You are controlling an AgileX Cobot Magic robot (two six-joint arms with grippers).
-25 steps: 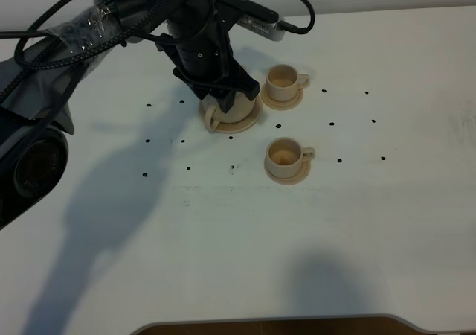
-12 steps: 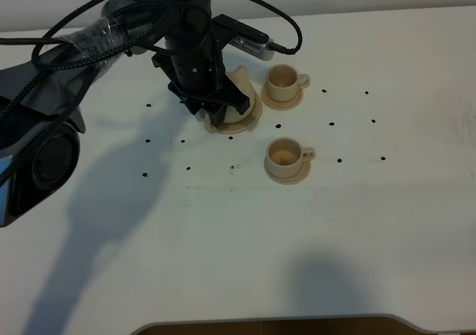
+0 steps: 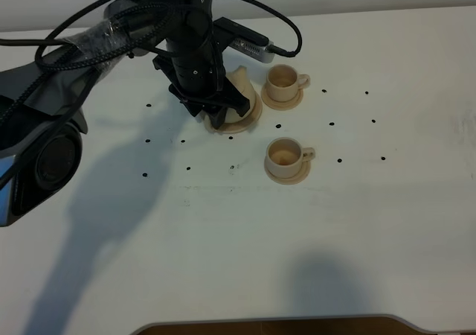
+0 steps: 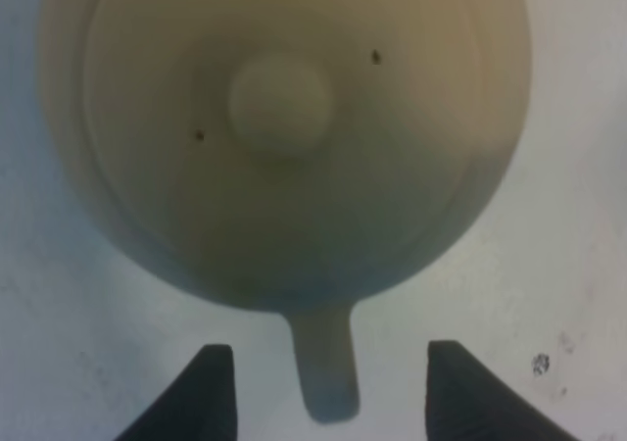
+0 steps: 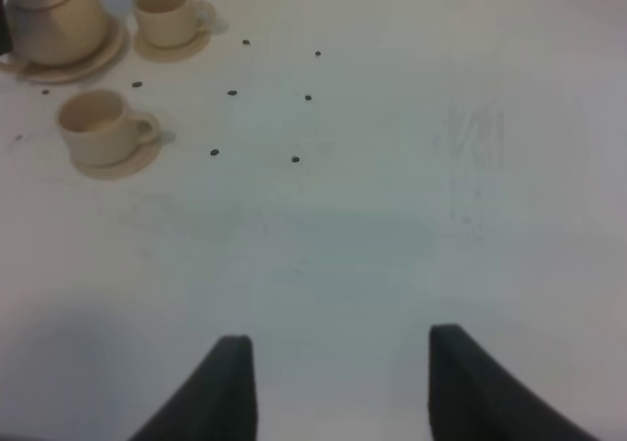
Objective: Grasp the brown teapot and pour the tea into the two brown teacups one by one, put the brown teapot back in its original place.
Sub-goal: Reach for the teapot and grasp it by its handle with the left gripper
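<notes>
My gripper will tilt the brown teapot to pour, and I expect the round lid [image 4: 284, 186] to stay on, since it sits flush within its close seam [image 4: 93, 147].
The brown teapot [image 3: 242, 93] sits on its wide saucer plate [image 3: 251, 117] at the back of the table, mostly hidden under the left arm, with the spout showing at the upper right. My left gripper [image 3: 216, 114] is low at the teapot's handle side. In the left wrist view the lidded teapot [image 4: 281, 137] fills the picture, and its loop handle [image 4: 326, 372] lies between the fingers [image 4: 211, 394] with a gap on each side, so my left gripper [image 4: 329, 402] is open. Two brown teacups [image 3: 283, 82] [image 3: 285, 153] stand on saucers to the right. My right gripper [image 5: 333, 387] is open and holds nothing.
Small black dots mark the white tabletop [image 3: 245, 231]. A silver camera block [image 3: 253, 46] on the left arm hangs just behind the far cup. The right wrist view shows the teapot [image 5: 54, 20] and both cups [image 5: 168, 12] [image 5: 98, 125] far off.
The left arm has shifted a little to the left and turned over the teapot, so the spout now shows and the handle is covered. In the last half second it has barely moved.
</notes>
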